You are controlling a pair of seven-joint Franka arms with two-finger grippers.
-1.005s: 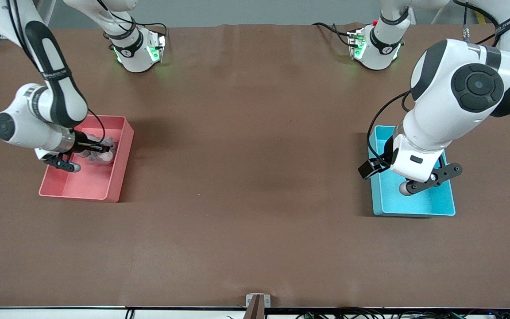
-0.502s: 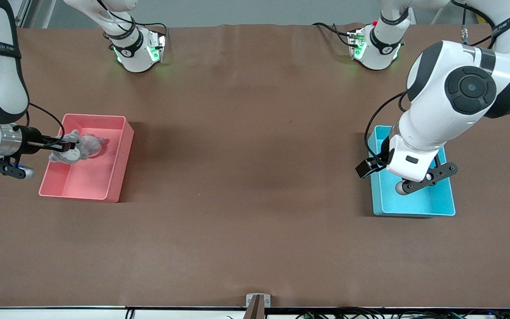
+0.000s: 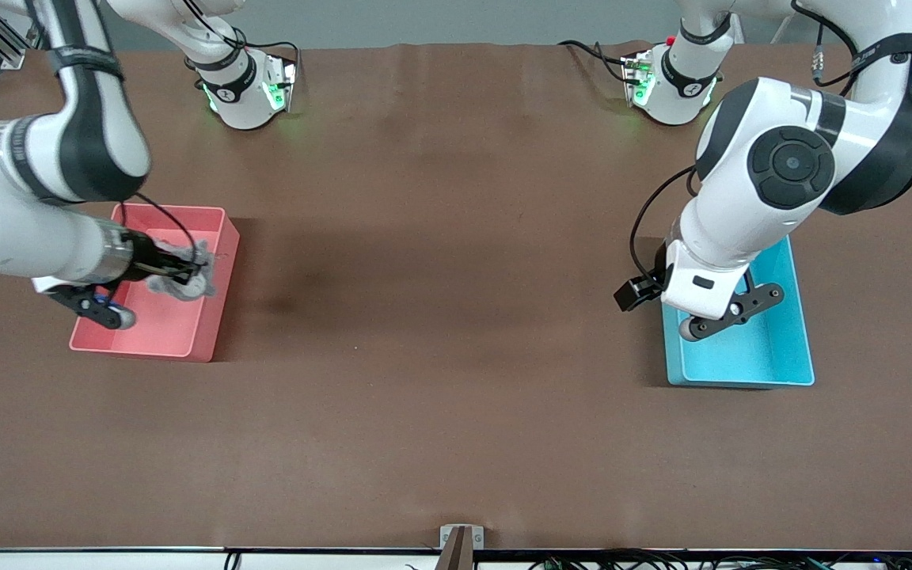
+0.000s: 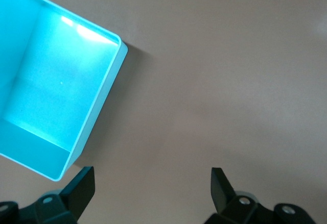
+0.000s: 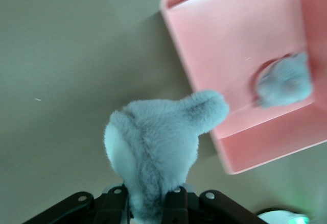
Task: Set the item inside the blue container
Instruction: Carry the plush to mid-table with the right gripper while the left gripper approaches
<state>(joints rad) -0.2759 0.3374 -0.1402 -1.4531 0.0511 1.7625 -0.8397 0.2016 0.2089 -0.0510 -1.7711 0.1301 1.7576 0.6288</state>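
My right gripper carries the grey plush toy [image 3: 188,281] next until it rests on the table's middle [image 3: 445,332]. The toy hangs above the pink bin's rim, and that part of the table is clear.
A grey plush toy [image 3: 189,280] [image 5: 153,142] hangs in my right gripper [image 3: 179,271] [image 5: 148,203], which is shut on its upper end. It is held over the pink bin [image 3: 157,332] [image 5: 230,55], by the wall toward the table's middle. A second grey plush piece [image 5: 284,83] lies inside that bin. The blue container [image 3: 773,356] [image 4: 51,96] sits at the left arm's end of the table with nothing in it. My left gripper [image 4: 152,183] is open over bare table just beside the container's edge; in the front view the left hand [image 3: 701,281] hides it.
The brown table [image 3: 440,317] stretches wide between the two bins. Both arm bases [image 3: 246,87] [image 3: 674,83] stand at the edge farthest from the front camera. A small metal bracket [image 3: 461,538] sits at the nearest edge.
My right gripper rose well up with the plush and moved toward the table's middle. My left hand slid off the blue container toward the table's middle.
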